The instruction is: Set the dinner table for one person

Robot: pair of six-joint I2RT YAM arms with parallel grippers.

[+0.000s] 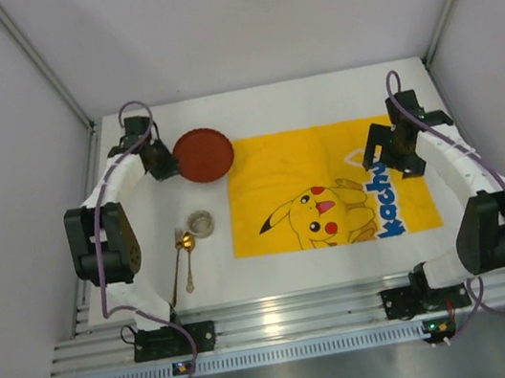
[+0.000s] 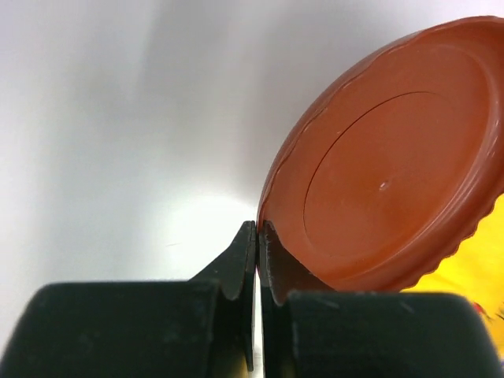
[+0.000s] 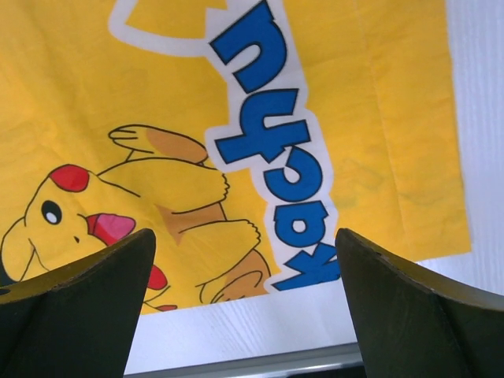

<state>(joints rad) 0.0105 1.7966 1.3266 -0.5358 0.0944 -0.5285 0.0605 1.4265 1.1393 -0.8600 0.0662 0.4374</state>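
The yellow mat is clear and my left fingers pinch the red plate by its rim [image 2: 266, 203]. I should carry it next until it lies by the blue letters [image 1: 382, 188].
The white dinner table [image 1: 225, 286] carries a yellow Pikachu-print mat [image 1: 324, 153]. A round red plate [image 1: 203, 154] is held in the air at the mat's far left corner and overlaps it slightly. My left gripper [image 1: 163, 161] is at the plate's left edge. In the left wrist view the gripper [image 2: 257, 228] is shut, its tips pinching the rim of the plate [image 2: 394, 173]. My right gripper [image 1: 391, 161] hangs above the right part of the mat. In the right wrist view it [image 3: 244, 236] is wide open and empty over the mat [image 3: 378, 118] and the table [image 3: 236, 339].
A gold spoon [image 1: 188, 253] and a gold fork [image 1: 177, 265] lie side by side on the table left of the mat. A small clear cup [image 1: 201, 223] stands just beyond them. The ribbed aluminium rail [image 1: 284, 319] runs along the near edge. Walls enclose the table.
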